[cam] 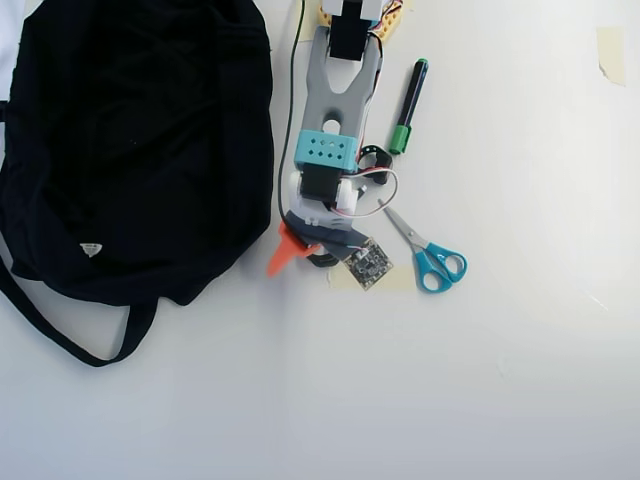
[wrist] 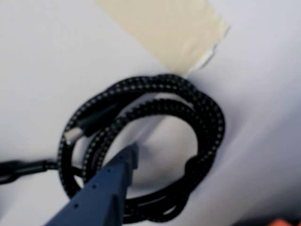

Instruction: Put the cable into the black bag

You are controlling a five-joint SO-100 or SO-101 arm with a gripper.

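My gripper will lift the cable (wrist: 160, 85), and it will stay coiled and keep its round shape, because the black braided loops (wrist: 200, 165) wind around each other.
In the wrist view the cable (wrist: 207, 117) lies as a coil of black braided loops on the white table, its silver-tipped plug (wrist: 71, 135) at the left of the coil. My gripper (wrist: 207, 188) is open over it. The blue finger (wrist: 123, 162) points down inside the coil's middle, and the orange finger (wrist: 281, 221) only shows at the bottom right, outside the loops. Seen from overhead, the gripper (cam: 297, 262) covers most of the cable (cam: 323, 261). The black bag (cam: 130, 140) lies slumped to the left, its strap (cam: 70, 345) trailing below.
Beige tape (wrist: 164, 28) is stuck to the table just beyond the coil. In the overhead view, teal-handled scissors (cam: 430, 260) lie right of the gripper, a green-tipped marker (cam: 408, 105) and a small black ring clip (cam: 375, 157) beside the arm, and a tape scrap (cam: 610, 50) at the far right.
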